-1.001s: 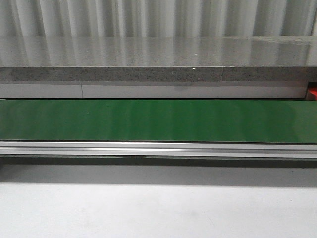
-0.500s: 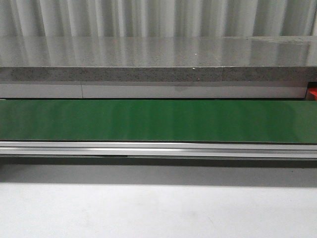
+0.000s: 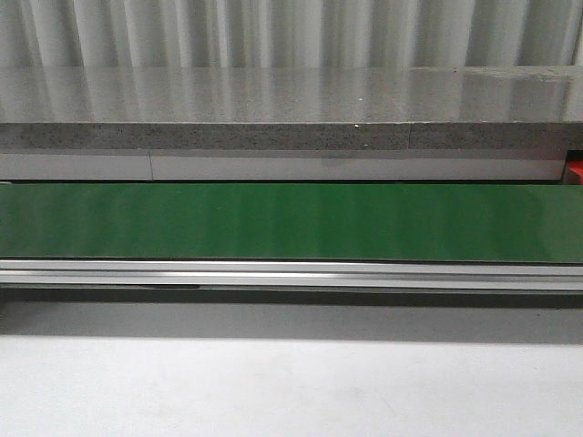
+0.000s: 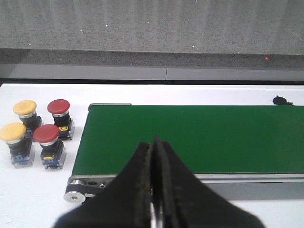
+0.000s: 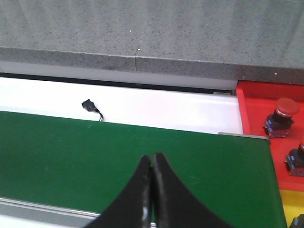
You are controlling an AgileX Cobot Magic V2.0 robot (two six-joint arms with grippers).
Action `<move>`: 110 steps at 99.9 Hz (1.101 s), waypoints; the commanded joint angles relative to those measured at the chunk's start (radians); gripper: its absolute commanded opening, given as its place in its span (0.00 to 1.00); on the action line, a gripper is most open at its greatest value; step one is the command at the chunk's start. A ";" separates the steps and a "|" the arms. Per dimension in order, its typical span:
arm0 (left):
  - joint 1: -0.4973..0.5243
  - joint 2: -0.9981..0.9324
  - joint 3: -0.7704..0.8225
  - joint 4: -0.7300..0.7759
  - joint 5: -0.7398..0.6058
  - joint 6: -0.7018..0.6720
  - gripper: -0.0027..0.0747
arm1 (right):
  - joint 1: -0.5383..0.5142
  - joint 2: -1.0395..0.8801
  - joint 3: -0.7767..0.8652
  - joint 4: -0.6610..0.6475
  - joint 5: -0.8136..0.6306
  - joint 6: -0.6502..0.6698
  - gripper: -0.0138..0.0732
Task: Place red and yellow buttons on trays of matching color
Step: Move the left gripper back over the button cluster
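Note:
The green belt [image 5: 90,159] is empty and loose buttons are beyond my right gripper's reach, so next my left gripper places the nearer red button [image 4: 49,142] on the belt.
Beside the end of the green belt [image 4: 199,137], the left wrist view holds two yellow buttons [image 4: 24,108] [image 4: 13,132] and two red buttons [image 4: 59,106] [image 4: 46,134] standing on white table. My left gripper [image 4: 153,142] is shut and empty over the belt's near edge. In the right wrist view a red tray [image 5: 259,104] carries a red button [image 5: 287,108] and another partly cut off [image 5: 299,159]. A corner of the yellow tray [image 5: 287,206] shows below it. My right gripper [image 5: 152,160] hangs shut and empty over the belt [image 5: 95,152].
The front view shows only the green belt [image 3: 291,221], its aluminium rail [image 3: 291,273] and a grey stone ledge [image 3: 291,109] behind. A small black clip with a wire [image 5: 89,105] lies on the white strip beyond the belt.

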 commanded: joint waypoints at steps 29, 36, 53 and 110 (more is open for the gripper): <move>-0.006 0.008 -0.029 -0.006 -0.089 -0.003 0.03 | -0.001 -0.003 -0.026 0.001 -0.064 -0.013 0.08; -0.006 0.008 -0.029 -0.006 -0.089 0.005 0.11 | -0.001 -0.003 -0.026 0.001 -0.064 -0.013 0.08; -0.006 0.008 -0.029 -0.006 -0.090 0.005 0.53 | -0.001 -0.003 -0.026 0.001 -0.064 -0.013 0.08; 0.044 0.286 -0.116 0.414 -0.136 -0.617 0.68 | -0.001 -0.003 -0.026 0.001 -0.064 -0.013 0.08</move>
